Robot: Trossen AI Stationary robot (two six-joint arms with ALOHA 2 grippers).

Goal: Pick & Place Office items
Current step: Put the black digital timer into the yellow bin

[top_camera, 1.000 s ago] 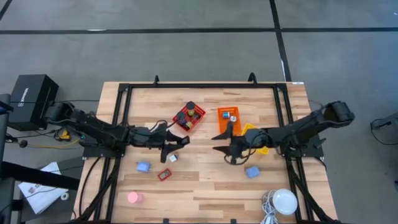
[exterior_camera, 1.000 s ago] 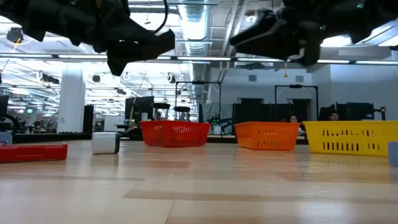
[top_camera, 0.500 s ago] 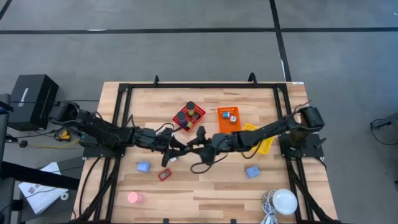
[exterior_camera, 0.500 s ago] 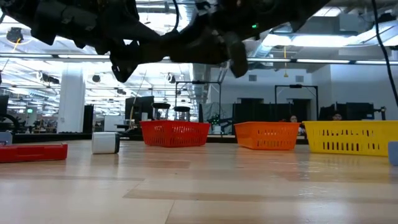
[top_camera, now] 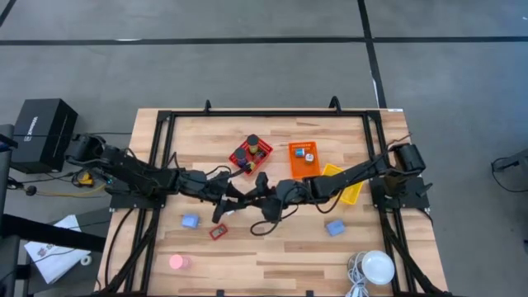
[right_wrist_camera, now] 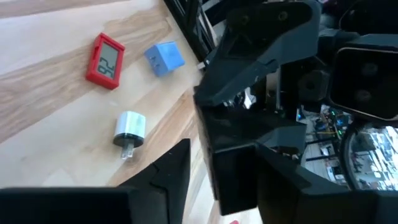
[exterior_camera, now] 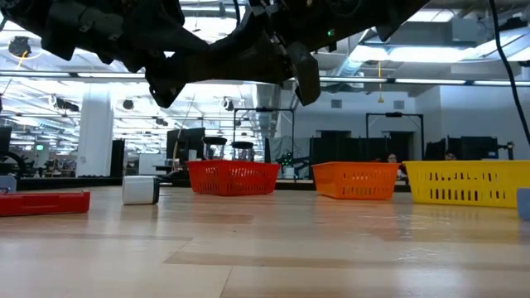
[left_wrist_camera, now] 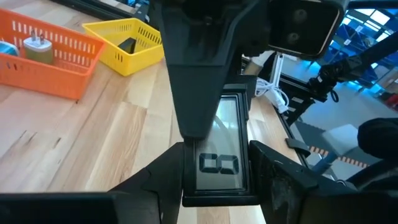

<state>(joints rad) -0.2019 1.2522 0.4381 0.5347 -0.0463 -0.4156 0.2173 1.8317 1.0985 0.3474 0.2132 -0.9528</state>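
Observation:
The robot's left gripper has the black rectangle far from the yellow basket point(top_camera: 352, 192), so next the right gripper grips the rectangle's far end point(left_wrist_camera: 232, 102) and brings it to the basket.
A black rectangle with a grey number screen point(left_wrist_camera: 217, 163) is shut in my left gripper point(left_wrist_camera: 217, 186), above the table's middle point(top_camera: 239, 198). My right gripper point(right_wrist_camera: 217, 180), closing, reaches in from the right point(top_camera: 262, 196) and straddles the rectangle's far end. On the table lie a red-framed piece point(right_wrist_camera: 106, 59), a silvery plug point(right_wrist_camera: 129, 132), two blue blocks point(top_camera: 190, 221) point(top_camera: 334, 228) and a pink disc point(top_camera: 176, 262). My left gripper pinches the black rectangle between its two fingers by the long side edges at its near end point(left_wrist_camera: 217, 193). The fingers come level from the table's left and lie along it. The rectangle is lifted clear of the table, its screen toward the wrist camera.
A red basket point(top_camera: 252, 154), an orange basket point(top_camera: 303, 157) and a yellow basket point(top_camera: 346, 186) stand at the far side, with items in them. A white round lamp point(top_camera: 378, 266) sits at the near right corner. Bare wood lies near the table's front middle.
My right gripper has swung from in front of the orange basket toward the table's left, up to my left gripper over the middle. Its fingers now stand around the far end of the black rectangle.

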